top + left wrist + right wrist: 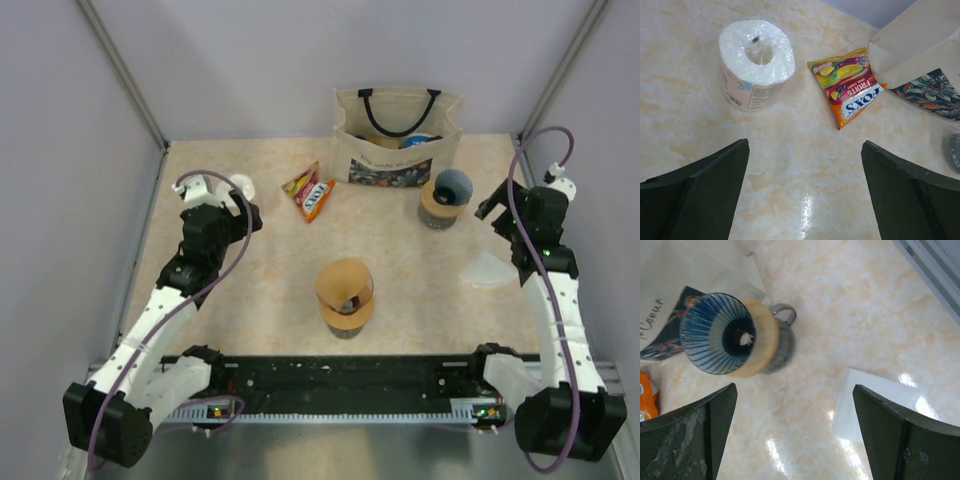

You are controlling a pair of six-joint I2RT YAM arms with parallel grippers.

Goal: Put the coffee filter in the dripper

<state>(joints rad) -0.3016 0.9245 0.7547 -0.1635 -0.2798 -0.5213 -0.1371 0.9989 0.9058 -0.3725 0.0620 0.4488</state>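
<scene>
The white coffee filter is lying flat, clear of the glass server (pixel 438 218). My open right gripper should keep going toward the filter until its fingers can close on it.
The dripper (pixel 446 191), blue and ribbed with a pale wooden collar, stands on a glass server at the back right; the right wrist view looks down into the dripper (pixel 720 334), which holds nothing. The white coffee filter (pixel 487 270) lies flat on the table, in front of the dripper and to its right. My right gripper (pixel 795 435) hovers open between the two, with the filter (pixel 875 405) partly under its right finger and nothing in its grip. In the top view that gripper (pixel 497 207) is just right of the dripper. At the far left my left gripper (pixel 805 190) is open over bare table.
A wrapped toilet roll (pixel 756 62) and an orange candy packet (pixel 847 87) lie ahead of the left gripper. A cloth tote bag (pixel 397 135) stands at the back. A second, tan coffee dripper on a glass server (pixel 345 296) sits mid-table. Walls close in on both sides.
</scene>
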